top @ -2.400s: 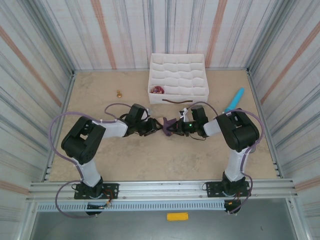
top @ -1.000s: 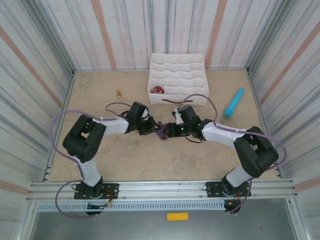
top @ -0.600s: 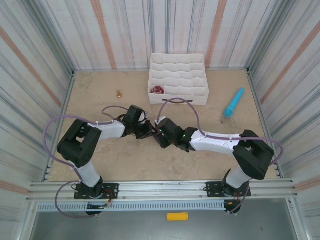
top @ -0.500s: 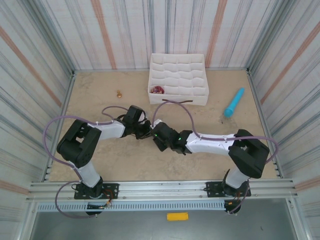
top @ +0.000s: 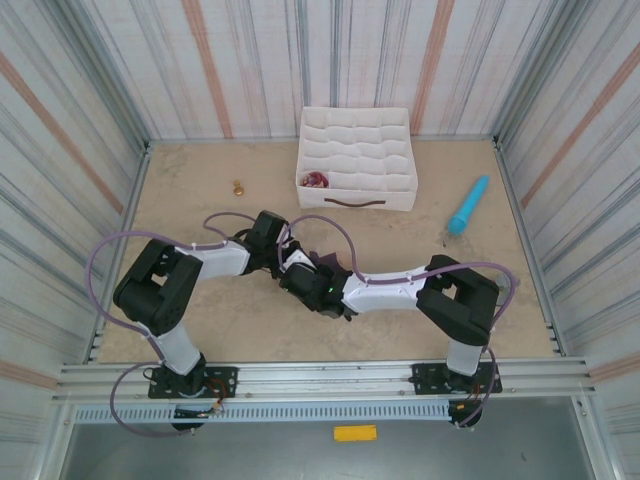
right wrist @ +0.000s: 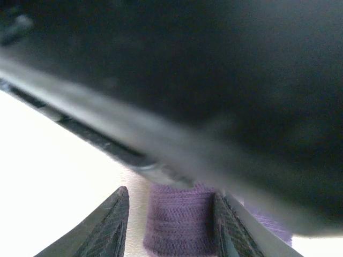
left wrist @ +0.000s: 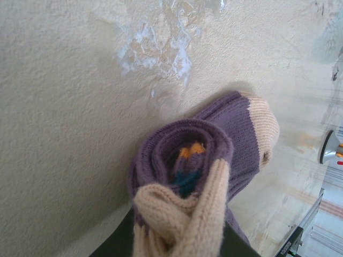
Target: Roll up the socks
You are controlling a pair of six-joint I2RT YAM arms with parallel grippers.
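My left gripper is pinching the beige knit, and the sock's tan heel (left wrist: 262, 126) is sticking out. My right gripper should hold the roll while my left gripper takes hold of the roll's purple side (left wrist: 151, 143).
The socks (left wrist: 187, 176) are wound together into one roll: the purple one outside with its tan heel (left wrist: 263, 126), an orange and teal end in the core, and beige knit across the front. My left gripper (left wrist: 177, 247) is shut on this roll just above the table; its dark fingers (left wrist: 110, 247) show at the bottom. From above, the left gripper (top: 288, 258) and right gripper (top: 302, 274) meet over the socks (top: 318, 262). My right gripper (right wrist: 167, 227) stands open around the purple roll (right wrist: 179, 225). Its right finger touches the sock and its left finger (right wrist: 110, 225) is a gap away.
A white compartment box (top: 357, 150) stands at the back, with a reddish bundle (top: 316, 180) in a front-left cell. A turquoise stick (top: 468, 204) lies at the right and a small brass piece (top: 239, 187) at the back left. Striped walls enclose the table.
My right arm has swung from the roll's right side round to its near side, reaching left under the left gripper with narrowing jaws. The left gripper has taken hold and shifted slightly left.
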